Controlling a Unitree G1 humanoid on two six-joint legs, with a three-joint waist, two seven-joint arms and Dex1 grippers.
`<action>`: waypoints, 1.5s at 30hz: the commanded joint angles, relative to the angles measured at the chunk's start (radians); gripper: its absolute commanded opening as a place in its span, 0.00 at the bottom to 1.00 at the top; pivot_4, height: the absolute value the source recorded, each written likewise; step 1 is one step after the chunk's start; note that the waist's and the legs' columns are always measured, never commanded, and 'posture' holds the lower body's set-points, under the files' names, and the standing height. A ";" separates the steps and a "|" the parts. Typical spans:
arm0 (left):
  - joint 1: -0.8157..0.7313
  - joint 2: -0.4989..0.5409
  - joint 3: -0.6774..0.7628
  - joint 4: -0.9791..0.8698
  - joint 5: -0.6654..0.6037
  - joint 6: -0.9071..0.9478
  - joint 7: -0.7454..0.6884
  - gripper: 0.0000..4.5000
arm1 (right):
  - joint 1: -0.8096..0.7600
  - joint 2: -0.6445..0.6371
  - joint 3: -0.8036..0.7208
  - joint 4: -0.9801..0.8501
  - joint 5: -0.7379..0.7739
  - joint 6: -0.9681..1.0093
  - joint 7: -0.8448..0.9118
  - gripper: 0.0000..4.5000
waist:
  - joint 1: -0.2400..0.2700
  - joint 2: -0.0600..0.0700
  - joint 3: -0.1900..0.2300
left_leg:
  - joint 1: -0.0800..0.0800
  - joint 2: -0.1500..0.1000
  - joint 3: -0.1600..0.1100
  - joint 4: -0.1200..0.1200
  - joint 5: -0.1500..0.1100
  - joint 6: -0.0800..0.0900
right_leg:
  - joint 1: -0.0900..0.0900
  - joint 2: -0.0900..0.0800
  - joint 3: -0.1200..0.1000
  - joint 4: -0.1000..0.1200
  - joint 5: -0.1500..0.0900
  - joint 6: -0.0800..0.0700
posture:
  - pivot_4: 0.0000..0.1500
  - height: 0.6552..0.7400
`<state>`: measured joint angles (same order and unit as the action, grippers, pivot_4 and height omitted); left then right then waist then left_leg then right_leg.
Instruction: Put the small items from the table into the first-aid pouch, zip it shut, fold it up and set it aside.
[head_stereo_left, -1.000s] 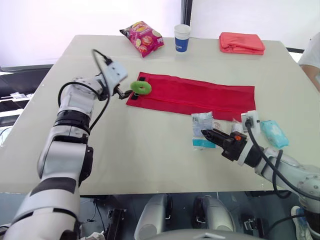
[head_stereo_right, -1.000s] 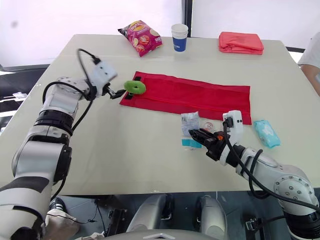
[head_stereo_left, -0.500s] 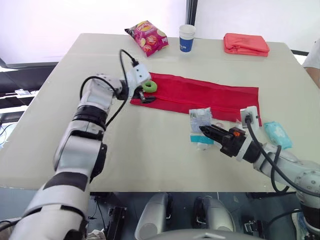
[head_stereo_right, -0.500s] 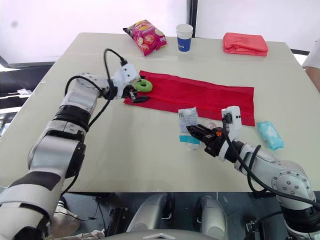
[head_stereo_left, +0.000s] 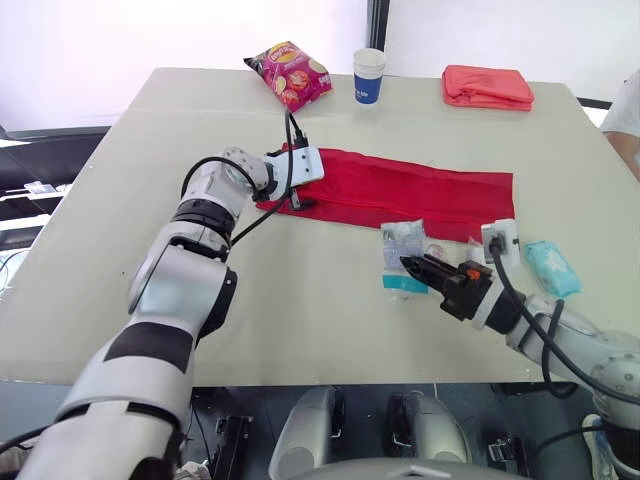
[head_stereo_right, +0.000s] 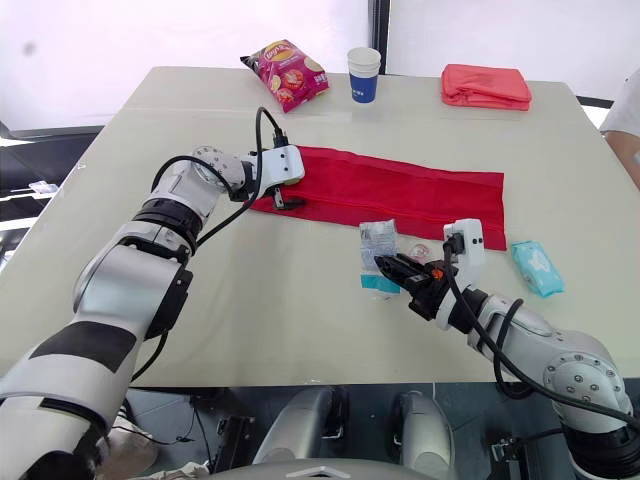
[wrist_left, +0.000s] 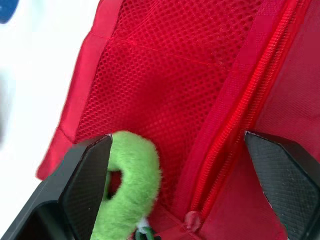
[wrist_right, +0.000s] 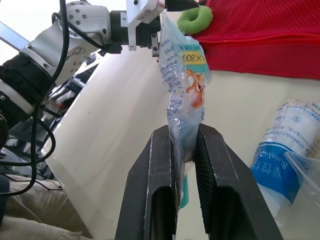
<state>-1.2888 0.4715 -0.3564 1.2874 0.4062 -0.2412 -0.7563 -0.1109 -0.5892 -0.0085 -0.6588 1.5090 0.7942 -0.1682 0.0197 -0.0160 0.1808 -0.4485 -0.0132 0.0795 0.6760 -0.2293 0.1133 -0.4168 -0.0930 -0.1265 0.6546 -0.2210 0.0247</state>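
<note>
The zipper edge (wrist_left: 239, 106) will come up with the mesh and open a pocket when I lift it, because the zip's teeth are apart along a gap (wrist_left: 221, 159).
The red first-aid pouch (head_stereo_left: 400, 192) lies unfolded flat across the table, its mesh side and zip (wrist_left: 240, 115) showing in the left wrist view. My left gripper (head_stereo_left: 292, 197) hovers over the pouch's left end, open wide. The fuzzy green ring (wrist_left: 132, 190) lies on the mesh beside one finger (wrist_left: 87, 182). My right gripper (head_stereo_left: 412, 265) is shut on a clear plastic packet (wrist_right: 182, 85) and holds it upright just in front of the pouch. A wrapped bandage roll (wrist_right: 285, 145) lies next to that gripper.
A light-blue tissue pack (head_stereo_left: 548, 265) lies to the right of the pouch. At the table's far edge are a crisp bag (head_stereo_left: 288, 74), a paper cup (head_stereo_left: 368, 76) and a folded coral cloth (head_stereo_left: 487, 86). A person's sleeve (head_stereo_left: 625, 115) shows at the right edge.
My left gripper moved rightward and down to the green ring on the pouch's left end and now stands open over it. The right gripper still holds its packet in about the same place.
</note>
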 joint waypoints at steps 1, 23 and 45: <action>-0.028 -0.017 -0.016 0.018 0.039 -0.001 0.082 1.00 | 0.000 0.000 -0.024 -0.045 0.013 -0.025 0.000 0.01 | 0.000 0.000 0.000 | 0.000 0.000 0.000 0.000 0.000 0.000 | 0.000 0.000 0.000 0.000 0.000 0.000 | 1.00 1.00; 0.068 -0.042 0.201 -0.334 -0.308 0.677 -0.705 0.00 | -0.012 -0.005 0.000 -0.038 0.027 -0.020 0.001 0.01 | -0.005 0.000 0.000 | -0.001 0.000 0.000 0.004 0.000 0.000 | -0.001 0.001 0.002 0.003 0.000 0.000 | 1.00 1.00; 0.452 0.013 0.196 -1.206 -0.564 1.111 -0.481 0.00 | -0.362 0.269 0.188 0.519 -0.241 0.248 0.084 0.01 | -0.009 0.001 0.000 | 0.000 0.001 -0.001 0.007 0.000 -0.001 | 0.000 0.003 0.005 0.005 0.000 -0.001 | 1.00 1.00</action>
<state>-0.8380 0.4717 -0.1713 0.1500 -0.1159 0.8644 -1.2343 -0.4544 -0.3369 0.1945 -0.1708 1.2950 1.0252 -0.0983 0.0109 -0.0146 0.1806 -0.4483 -0.0122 0.0783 0.6825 -0.2292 0.1125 -0.4172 -0.0893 -0.1208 0.6593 -0.2211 0.0241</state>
